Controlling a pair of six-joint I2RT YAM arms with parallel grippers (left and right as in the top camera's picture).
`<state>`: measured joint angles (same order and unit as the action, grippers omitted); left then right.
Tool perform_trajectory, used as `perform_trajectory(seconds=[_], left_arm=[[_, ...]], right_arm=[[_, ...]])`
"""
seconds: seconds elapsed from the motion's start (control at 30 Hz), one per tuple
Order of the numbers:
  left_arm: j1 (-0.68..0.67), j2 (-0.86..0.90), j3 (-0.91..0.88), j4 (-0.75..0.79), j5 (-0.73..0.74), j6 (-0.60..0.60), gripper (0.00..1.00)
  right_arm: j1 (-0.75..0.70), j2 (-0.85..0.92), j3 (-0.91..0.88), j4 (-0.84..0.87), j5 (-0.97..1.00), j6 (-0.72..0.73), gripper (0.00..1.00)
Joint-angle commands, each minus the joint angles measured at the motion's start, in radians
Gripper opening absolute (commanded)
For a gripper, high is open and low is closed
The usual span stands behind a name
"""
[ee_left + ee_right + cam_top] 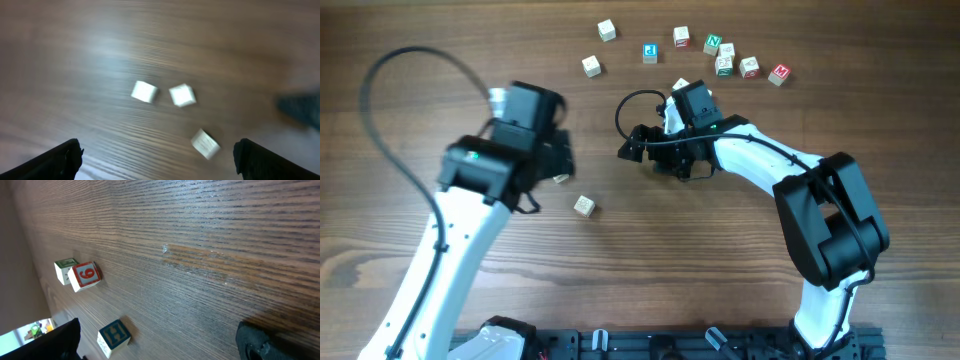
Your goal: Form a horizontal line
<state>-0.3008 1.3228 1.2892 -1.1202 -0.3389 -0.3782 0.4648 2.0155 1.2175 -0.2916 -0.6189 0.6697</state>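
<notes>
The blue H cube [584, 206] is crooked and out of line with the red and green cubes, so next my right gripper moves it so that it sits square next to the red cube.
In the left wrist view three cream cubes lie loose and blurred: one [144, 91] and another [182, 95] side by side with a small gap, a third [205, 143] lower right, apart and turned. No touching row shows. My left gripper [160, 162] is open and empty above them. Overhead, it [556, 156] hides all but one cream cube [583, 205] and the edge of another [561, 178]. My right gripper [633, 147] is open and empty at mid table; its wrist view [160, 345] shows the blue H cube between the fingers, near the left one.
Several loose letter cubes are scattered along the far edge, among them a blue one [650, 52], a green one [712, 44] and a red one [779, 73]. The right wrist view shows a blue H cube [114, 337], a red 6 cube [85, 276] and a green cube [64, 268].
</notes>
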Motion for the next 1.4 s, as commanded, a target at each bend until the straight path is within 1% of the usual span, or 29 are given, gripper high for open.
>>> perform_trajectory(seconds=[0.0, 0.17, 0.23, 0.43, 0.6, 0.67, 0.7, 0.77, 0.83, 0.9, 0.93, 0.97, 1.0, 1.03, 1.07, 1.1, 1.2, 1.3, 1.37], left_arm=[[0.111, -0.089, 0.0, 0.0, -0.005, -0.154, 1.0], [0.136, -0.281, 0.0, -0.014, -0.002, -0.155, 1.0], [0.136, -0.306, 0.0, -0.041, -0.002, -0.154, 1.0], [0.136, -0.233, -0.001, -0.215, -0.002, -0.154, 1.0], [0.135, -0.184, -0.001, -0.239, -0.002, -0.154, 1.0], [0.135, -0.177, -0.001, -0.239, -0.002, -0.154, 1.0], [0.135, -0.174, -0.001, -0.239, -0.002, -0.154, 1.0], [0.135, -0.174, -0.001, -0.239, -0.002, -0.154, 1.0], [0.135, -0.174, -0.001, -0.239, -0.002, -0.154, 1.0], [0.135, -0.174, -0.001, -0.239, -0.002, -0.154, 1.0], [0.135, -0.174, -0.001, -0.239, -0.002, -0.154, 1.0], [0.135, -0.174, -0.001, -0.239, -0.002, -0.154, 1.0], [0.135, -0.174, -0.001, -0.239, -0.002, -0.154, 1.0], [0.135, -0.174, -0.001, -0.239, -0.002, -0.154, 1.0], [0.135, -0.174, -0.001, -0.239, -0.002, -0.154, 1.0], [0.135, -0.174, -0.001, -0.239, -0.002, -0.154, 1.0], [0.135, -0.174, -0.001, -0.239, -0.002, -0.154, 1.0], [0.135, -0.174, -0.001, -0.239, -0.002, -0.154, 1.0], [0.135, -0.174, -0.001, -0.239, -0.002, -0.154, 1.0]], right_arm=[[0.008, -0.022, 0.002, 0.0, 0.024, 0.012, 1.0], [0.03, -0.022, 0.002, 0.027, 0.025, 0.011, 1.0], [0.039, -0.022, 0.002, 0.044, 0.025, 0.011, 1.0], [0.048, -0.022, 0.002, 0.039, 0.059, 0.011, 1.0], [0.048, -0.022, 0.001, -0.002, 0.063, 0.015, 0.99], [0.049, -0.022, 0.002, -0.009, 0.062, 0.015, 0.8], [0.052, -0.021, 0.001, -0.01, 0.063, 0.02, 0.68], [0.069, -0.021, 0.001, -0.009, 0.063, 0.027, 0.57], [0.1, -0.021, 0.001, 0.0, 0.074, 0.048, 0.43], [0.141, -0.021, 0.001, 0.006, 0.126, 0.047, 0.36], [0.179, -0.021, 0.001, 0.03, 0.153, 0.045, 0.36], [0.2, -0.021, 0.002, 0.05, 0.153, 0.037, 0.45], [0.217, -0.021, 0.002, 0.067, 0.153, 0.037, 0.56], [0.234, -0.021, 0.002, 0.079, 0.152, 0.042, 0.72], [0.239, -0.021, 0.002, 0.074, 0.144, 0.122, 0.84], [0.233, -0.021, 0.002, 0.068, 0.092, 0.219, 1.0], [0.225, -0.021, 0.002, 0.07, -0.029, 0.357, 1.0], [0.233, -0.021, 0.002, 0.064, -0.071, 0.393, 1.0], [0.238, -0.021, 0.002, 0.025, -0.084, 0.435, 1.0]])
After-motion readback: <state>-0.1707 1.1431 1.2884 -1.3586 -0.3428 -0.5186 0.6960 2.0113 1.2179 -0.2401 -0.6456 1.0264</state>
